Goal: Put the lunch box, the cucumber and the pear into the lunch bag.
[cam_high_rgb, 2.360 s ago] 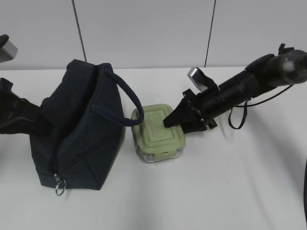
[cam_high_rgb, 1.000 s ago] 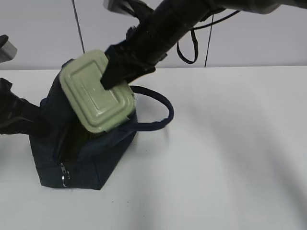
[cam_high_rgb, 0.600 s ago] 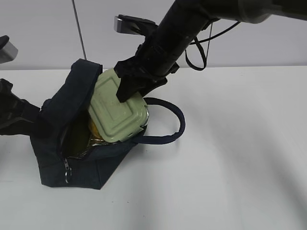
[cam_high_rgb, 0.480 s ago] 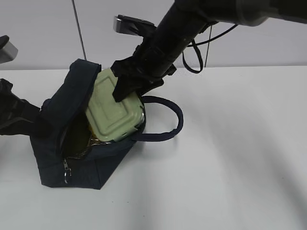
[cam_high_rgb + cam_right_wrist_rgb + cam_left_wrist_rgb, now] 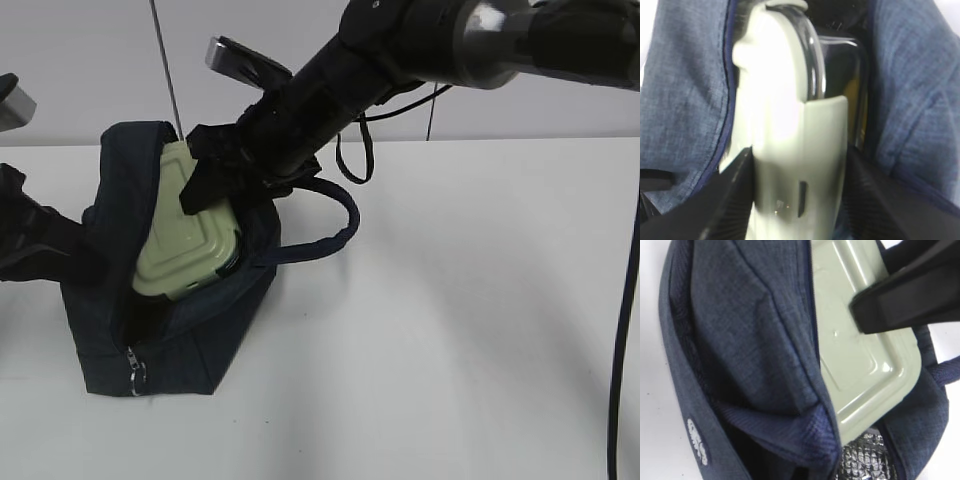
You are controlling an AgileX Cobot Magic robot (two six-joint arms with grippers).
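Note:
The lunch box (image 5: 188,252) is still slanting out of the lunch bag's opening, so my right gripper needs to let go of it and pull the lunch bag's rim (image 5: 264,260) up around it.
The navy lunch bag (image 5: 190,330) stands open at the left. My right gripper (image 5: 215,185) is shut on the lunch box (image 5: 185,245) and holds it tilted on edge, its lower half inside the bag's mouth. In the right wrist view the gripper (image 5: 799,155) clamps the sage-green lid and glass of the box (image 5: 785,100) between both fingers. My left arm (image 5: 40,245) reaches the bag's left side; its fingers are hidden under bunched fabric (image 5: 815,435). The left wrist view shows the lid (image 5: 860,345) against the bag's flap. The cucumber and the pear are hidden.
The bag's loop handle (image 5: 335,225) sticks out to the right above the white table (image 5: 460,330). A silver ring pull (image 5: 133,378) hangs at the bag's front lower corner. Silver foil lining (image 5: 865,462) shows inside. A grey wall stands behind.
My right gripper has carried the lunch box from the table up over the bag, then down and left into its mouth. The yellow seen inside earlier is mostly covered. The left arm has not moved.

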